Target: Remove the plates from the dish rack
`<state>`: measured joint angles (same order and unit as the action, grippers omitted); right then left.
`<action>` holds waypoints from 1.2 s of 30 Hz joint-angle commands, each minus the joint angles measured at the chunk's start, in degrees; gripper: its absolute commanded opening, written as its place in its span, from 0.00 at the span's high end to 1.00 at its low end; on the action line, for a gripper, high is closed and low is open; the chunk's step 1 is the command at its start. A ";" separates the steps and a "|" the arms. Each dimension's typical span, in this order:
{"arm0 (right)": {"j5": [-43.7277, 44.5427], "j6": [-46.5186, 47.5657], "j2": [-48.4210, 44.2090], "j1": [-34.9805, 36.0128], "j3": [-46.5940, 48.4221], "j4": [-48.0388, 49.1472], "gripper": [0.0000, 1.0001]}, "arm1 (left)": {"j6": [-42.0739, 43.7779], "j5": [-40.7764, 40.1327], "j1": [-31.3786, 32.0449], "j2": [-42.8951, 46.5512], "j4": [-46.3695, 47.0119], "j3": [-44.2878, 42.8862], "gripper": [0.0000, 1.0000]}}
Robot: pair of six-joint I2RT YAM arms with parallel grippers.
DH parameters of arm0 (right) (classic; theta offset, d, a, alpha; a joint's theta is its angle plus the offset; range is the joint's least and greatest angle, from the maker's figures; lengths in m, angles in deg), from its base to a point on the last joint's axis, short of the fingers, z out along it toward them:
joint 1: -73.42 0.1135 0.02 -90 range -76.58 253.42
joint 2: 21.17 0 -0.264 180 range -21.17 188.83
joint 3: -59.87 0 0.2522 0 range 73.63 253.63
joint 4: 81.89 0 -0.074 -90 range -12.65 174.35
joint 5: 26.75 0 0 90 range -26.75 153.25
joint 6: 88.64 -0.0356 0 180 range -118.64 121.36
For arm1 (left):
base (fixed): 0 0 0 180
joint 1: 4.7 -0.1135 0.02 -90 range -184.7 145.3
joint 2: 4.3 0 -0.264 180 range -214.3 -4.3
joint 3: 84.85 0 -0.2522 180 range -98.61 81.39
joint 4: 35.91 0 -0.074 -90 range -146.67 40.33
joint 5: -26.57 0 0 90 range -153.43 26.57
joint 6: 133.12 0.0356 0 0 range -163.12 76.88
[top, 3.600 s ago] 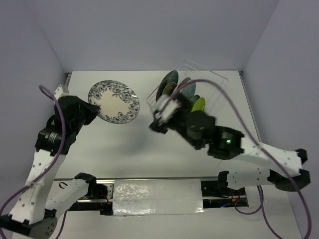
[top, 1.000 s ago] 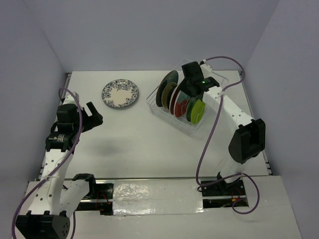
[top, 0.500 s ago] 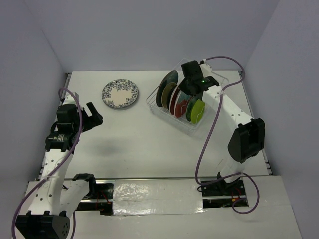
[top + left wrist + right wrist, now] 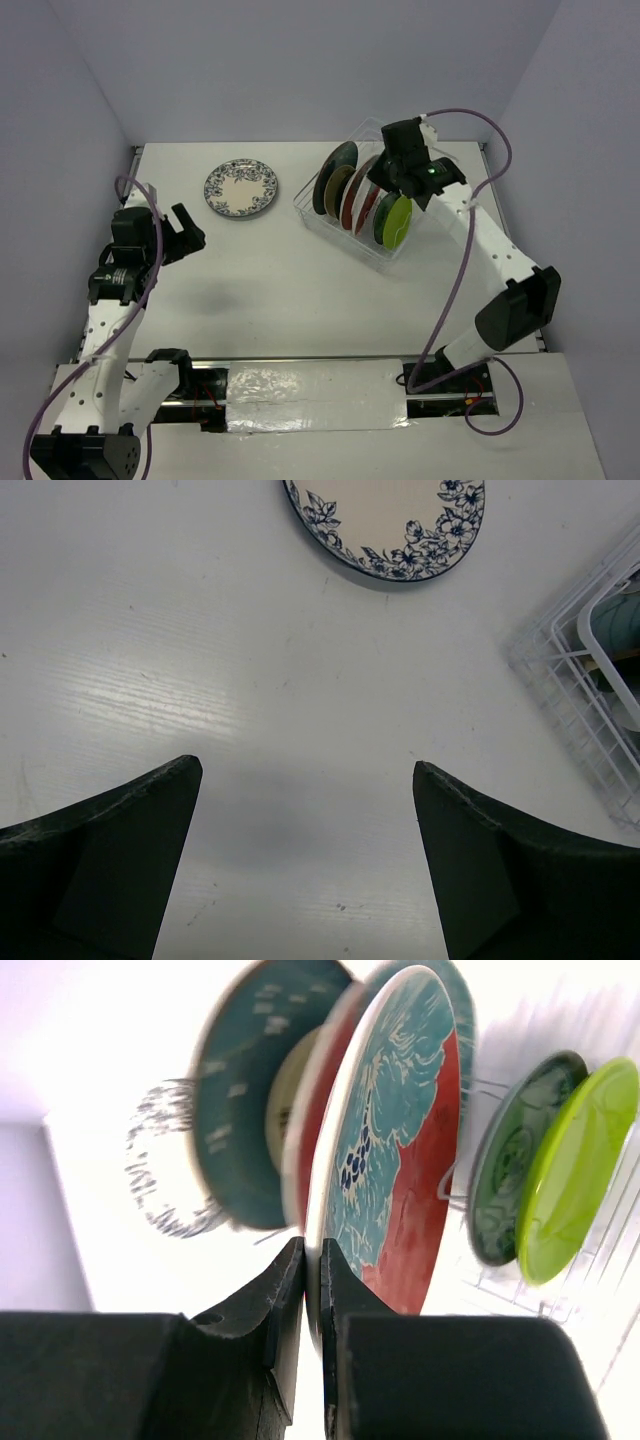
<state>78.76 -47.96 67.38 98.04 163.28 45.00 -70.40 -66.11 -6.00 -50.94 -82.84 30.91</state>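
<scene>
My right gripper is holding the red-and-teal plate (image 4: 367, 206) upright, far away from the cream plate (image 4: 241, 188), so next my left gripper takes it and stacks it there.
The clear dish rack (image 4: 372, 258) stands at the back right with several plates upright in it: a teal-blue one (image 4: 333, 175), a tan one (image 4: 338, 192), a lime green one (image 4: 398, 222). My right gripper (image 4: 388, 182) reaches into the rack from above. In the right wrist view it (image 4: 312, 1245) is shut on the rim of a red-and-teal plate (image 4: 400, 1160), with the lime green plate (image 4: 580, 1180) and a dark green one (image 4: 515, 1180) beside it. My left gripper (image 4: 190, 232) hangs open over bare table, nothing between its fingers (image 4: 120, 830).
A cream plate with a dark floral border (image 4: 241, 188) lies flat on the table at the back left, also at the top of the left wrist view (image 4: 390, 520). The rack's corner (image 4: 570, 680) shows at that view's right edge. White walls enclose the table.
My right gripper has closed on the red-and-teal plate's rim, and its wrist has moved far across and down. The left arm has moved down a little and opened.
</scene>
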 commanded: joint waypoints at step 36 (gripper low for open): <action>36.88 103.19 -2.07 65.37 6.51 11.21 1.00 | -20.79 33.08 0.16 -1.97 -10.53 -19.23 0.07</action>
<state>107.83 47.33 65.39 162.12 165.57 44.34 -93.00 -34.92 -5.98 -53.16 -95.01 10.45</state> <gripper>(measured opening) 0.143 0.935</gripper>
